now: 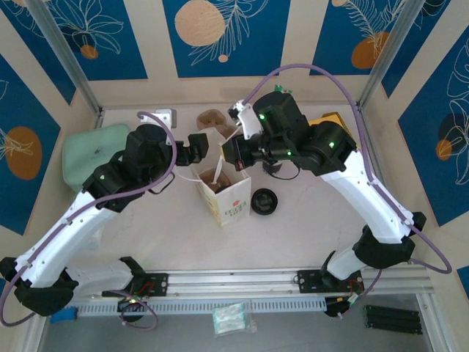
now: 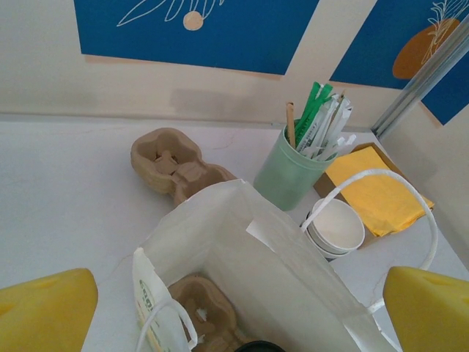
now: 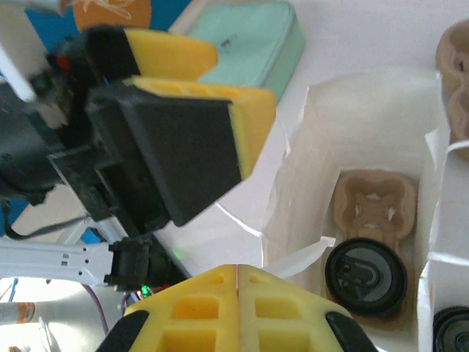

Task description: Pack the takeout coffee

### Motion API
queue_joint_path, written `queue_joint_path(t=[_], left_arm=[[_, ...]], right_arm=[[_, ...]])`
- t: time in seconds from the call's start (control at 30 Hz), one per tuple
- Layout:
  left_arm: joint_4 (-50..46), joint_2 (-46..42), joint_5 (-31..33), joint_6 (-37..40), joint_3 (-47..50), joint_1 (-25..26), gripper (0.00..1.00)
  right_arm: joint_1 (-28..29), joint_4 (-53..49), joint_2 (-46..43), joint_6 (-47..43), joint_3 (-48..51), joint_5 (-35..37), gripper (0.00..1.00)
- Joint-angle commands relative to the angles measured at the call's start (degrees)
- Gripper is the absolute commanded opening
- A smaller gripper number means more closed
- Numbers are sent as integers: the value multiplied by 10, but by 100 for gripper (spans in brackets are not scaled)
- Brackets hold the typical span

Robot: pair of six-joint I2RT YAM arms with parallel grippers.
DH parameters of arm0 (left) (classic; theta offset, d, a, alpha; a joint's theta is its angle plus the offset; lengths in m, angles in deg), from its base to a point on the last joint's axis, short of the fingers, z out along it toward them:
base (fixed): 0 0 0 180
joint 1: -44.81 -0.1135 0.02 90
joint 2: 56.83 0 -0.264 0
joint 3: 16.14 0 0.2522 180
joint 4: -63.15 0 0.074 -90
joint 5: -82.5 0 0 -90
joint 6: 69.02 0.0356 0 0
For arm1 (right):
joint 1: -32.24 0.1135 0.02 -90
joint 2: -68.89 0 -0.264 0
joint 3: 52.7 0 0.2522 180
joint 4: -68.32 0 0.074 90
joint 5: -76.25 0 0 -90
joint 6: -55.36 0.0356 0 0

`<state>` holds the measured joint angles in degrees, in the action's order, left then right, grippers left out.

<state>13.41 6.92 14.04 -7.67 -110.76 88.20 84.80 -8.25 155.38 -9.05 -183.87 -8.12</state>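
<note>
My right gripper has the white stick's loose end pointing down into the bag's opening (image 1: 226,180), so it should keep lowering until the stick is between the bag's sides, then let go.
The takeout coffee cup (image 2: 335,227), white with a black lower band, sits nested on others beside a mint-green cup of stirrers (image 2: 293,172). A white paper bag (image 1: 223,194) stands open mid-table with a cardboard carrier (image 3: 370,205) at its bottom. A round black-lidded top (image 3: 365,275) rests in the carrier; its body is hidden. My left gripper (image 2: 234,315) hangs open, its yellow fingers (image 2: 44,312) either side of the bag's mouth, holding nothing. My right gripper (image 3: 238,268) is shut above the bag's near wall, and a handle strip (image 3: 311,253) runs behind its tips.
A loose black lid (image 1: 264,200) lies right of the bag. A spare carrier (image 2: 172,161) sits behind it, yellow napkins (image 2: 381,194) at the back right. A mint pouch (image 1: 91,150) lies at the far left. One bag handle (image 2: 385,176) arches upright.
</note>
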Motion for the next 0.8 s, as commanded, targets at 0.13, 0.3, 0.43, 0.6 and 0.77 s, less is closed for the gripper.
queue_joint_path(t=[0.13,0.3,0.43,0.6,0.77], left_arm=[[14,-13,3,-7,10,-4,99],[18,-13,-2,-8,14,-4,99],[21,-13,-7,-12,16,-4,100],[23,-10,-11,-13,17,-4,99],[26,-6,-19,-15,18,-4,99]], right_arm=[[15,-5,-19,14,50,-26,0],[26,9,-18,19,93,-25,0],[36,29,-21,18,132,-7,0],[40,49,-18,18,166,3,0],[42,62,-12,20,189,4,0]])
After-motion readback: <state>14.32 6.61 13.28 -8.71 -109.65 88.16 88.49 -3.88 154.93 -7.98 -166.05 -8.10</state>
